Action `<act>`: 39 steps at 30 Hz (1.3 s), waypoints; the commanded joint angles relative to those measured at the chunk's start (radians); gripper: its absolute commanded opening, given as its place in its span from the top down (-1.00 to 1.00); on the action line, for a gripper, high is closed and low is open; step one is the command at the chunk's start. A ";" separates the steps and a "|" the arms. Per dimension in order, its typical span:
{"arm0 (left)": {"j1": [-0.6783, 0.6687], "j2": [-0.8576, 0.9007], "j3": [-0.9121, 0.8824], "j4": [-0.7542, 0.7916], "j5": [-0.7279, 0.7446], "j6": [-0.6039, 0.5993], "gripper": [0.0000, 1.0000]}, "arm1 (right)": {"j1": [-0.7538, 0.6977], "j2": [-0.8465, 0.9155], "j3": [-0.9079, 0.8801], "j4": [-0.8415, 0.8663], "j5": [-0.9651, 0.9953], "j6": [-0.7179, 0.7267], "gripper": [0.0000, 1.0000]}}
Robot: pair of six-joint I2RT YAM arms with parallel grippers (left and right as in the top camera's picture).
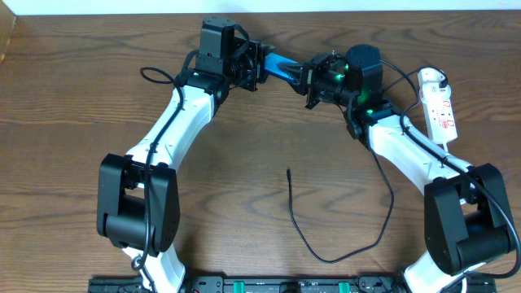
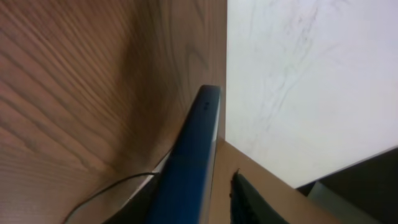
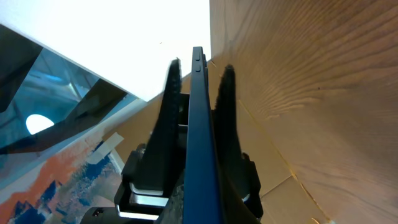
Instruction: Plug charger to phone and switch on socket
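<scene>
The phone (image 1: 280,65) takes up my right gripper while the charger is lying loose. My left gripper should take the phone so that my right gripper is free for the charger's tip (image 1: 288,172).
The phone (image 1: 281,69), blue and black-edged, hangs in the air over the back of the table between both grippers. My right gripper (image 1: 311,77) is shut on its right end. In the right wrist view the phone (image 3: 199,137) shows edge-on between that gripper's (image 3: 199,65) fingers. My left gripper (image 1: 262,65) is at the phone's left end. In the left wrist view the phone (image 2: 193,162) lies between the left gripper's (image 2: 196,186) jaws, with a narrow gap to the right finger (image 2: 249,202). The charger (image 1: 293,220) lies loose on the table, tip pointing away. The socket (image 1: 441,110) lies at the right.
The table's back edge and a white wall (image 2: 311,74) are just behind the phone. A black robot cable (image 1: 155,76) loops beside the left arm. Both arm bases stand at the front edge. A cardboard edge (image 1: 5,37) shows at the back left.
</scene>
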 commanded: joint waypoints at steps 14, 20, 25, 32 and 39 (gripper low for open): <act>-0.002 -0.015 0.000 0.004 -0.005 0.002 0.85 | 0.018 -0.013 0.023 0.015 -0.042 0.008 -0.20; 0.011 -0.015 0.000 0.003 -0.005 0.002 0.86 | 0.015 -0.013 0.023 0.025 -0.042 -0.125 -0.99; 0.055 -0.015 0.000 -0.005 0.031 0.051 0.85 | -0.016 -0.013 0.023 0.098 -0.067 -0.343 -0.98; 0.172 -0.015 -0.001 -0.005 0.320 0.254 0.86 | -0.103 -0.013 0.023 0.201 -0.250 -0.576 -0.96; 0.284 -0.015 -0.002 -0.081 0.603 0.643 0.85 | -0.179 -0.013 0.023 0.217 -0.359 -0.589 -0.52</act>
